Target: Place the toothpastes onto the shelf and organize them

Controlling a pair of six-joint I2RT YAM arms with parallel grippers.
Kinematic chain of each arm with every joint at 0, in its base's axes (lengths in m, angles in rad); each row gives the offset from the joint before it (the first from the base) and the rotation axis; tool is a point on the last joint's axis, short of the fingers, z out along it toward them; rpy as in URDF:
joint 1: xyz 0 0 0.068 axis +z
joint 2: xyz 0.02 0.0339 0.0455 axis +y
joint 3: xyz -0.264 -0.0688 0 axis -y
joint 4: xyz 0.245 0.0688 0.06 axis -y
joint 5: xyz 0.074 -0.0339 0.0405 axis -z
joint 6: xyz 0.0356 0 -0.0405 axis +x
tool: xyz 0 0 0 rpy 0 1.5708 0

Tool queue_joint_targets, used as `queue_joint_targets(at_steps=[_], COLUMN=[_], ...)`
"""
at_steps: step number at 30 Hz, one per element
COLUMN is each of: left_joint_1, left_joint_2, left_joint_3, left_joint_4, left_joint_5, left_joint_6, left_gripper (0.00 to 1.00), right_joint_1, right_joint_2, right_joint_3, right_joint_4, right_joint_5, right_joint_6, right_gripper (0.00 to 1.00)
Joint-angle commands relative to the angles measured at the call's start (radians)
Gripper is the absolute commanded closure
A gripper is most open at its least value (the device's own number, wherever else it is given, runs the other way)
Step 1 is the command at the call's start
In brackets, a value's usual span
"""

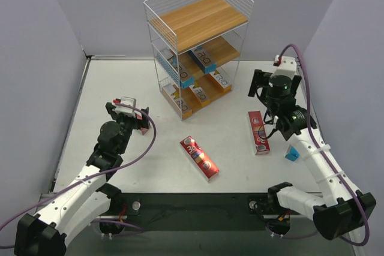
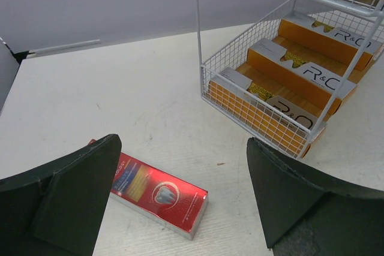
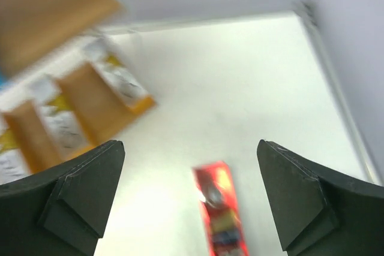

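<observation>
My right gripper is empty and the middle level has room [image 1: 222,50] beside its blue toothpastes, so I should carry on approaching the teal toothpaste [image 1: 292,153] until my fingers grip it.
The shelf [image 1: 198,25] stands at the back middle. Orange-and-white toothpastes [image 2: 282,109] lie side by side on its bottom tier, and blue-and-white ones [image 1: 180,67] on the middle tier. Three red toothpastes lie flat on the table: one [image 1: 199,157] at the centre front, one at the left, in my left gripper's view [image 2: 157,193], and one [image 1: 258,132] to the right, blurred in the right wrist view [image 3: 222,211]. My left gripper [image 1: 127,118] [image 2: 183,190] is open at the left, above the table. My right gripper [image 1: 260,86] [image 3: 191,196] is open above the table, just beyond the right red carton, holding nothing.
A blue toothpaste box [image 1: 292,153] sits beside my right forearm, partly hidden by it. Grey walls close the table on the left, back and right. The shelf's white wire side [image 2: 255,97] stands close ahead and right of the left gripper.
</observation>
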Motion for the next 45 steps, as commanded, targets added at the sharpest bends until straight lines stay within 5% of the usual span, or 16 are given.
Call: queue_joint_targets(at_steps=[1, 9, 17, 28, 45], left_joint_1=[-0.042, -0.117, -0.16, -0.182, -0.187], left_joint_2=[-0.031, -0.06, -0.065, -0.039, -0.02], left_joint_3=[0.012, 0.001, -0.011, -0.019, -0.022], left_joint_4=[-0.003, 0.011, 0.028, 0.045, 0.045], left_joint_5=[-0.077, -0.109, -0.124, -0.103, -0.044], left_joint_6=[0.014, 0.037, 0.063, 0.052, 0.04], left_gripper=[0.03, 0.03, 0.03, 0.03, 0.03], right_joint_1=[-0.097, -0.425, -0.672, -0.697, -0.671], right_joint_2=[-0.077, -0.102, 0.074, 0.343, 0.449], right_joint_3=[-0.077, -0.179, -0.216, -0.206, -0.252], right_joint_4=[-0.305, -0.485, -0.458, -0.361, -0.3], right_joint_5=[0.307, 0.27, 0.063, -0.192, -0.202], right_joint_6=[0.149, 0.418, 0.381, 0.326, 0.291], right_gripper=[0.0, 0.0, 0.0, 0.0, 0.29])
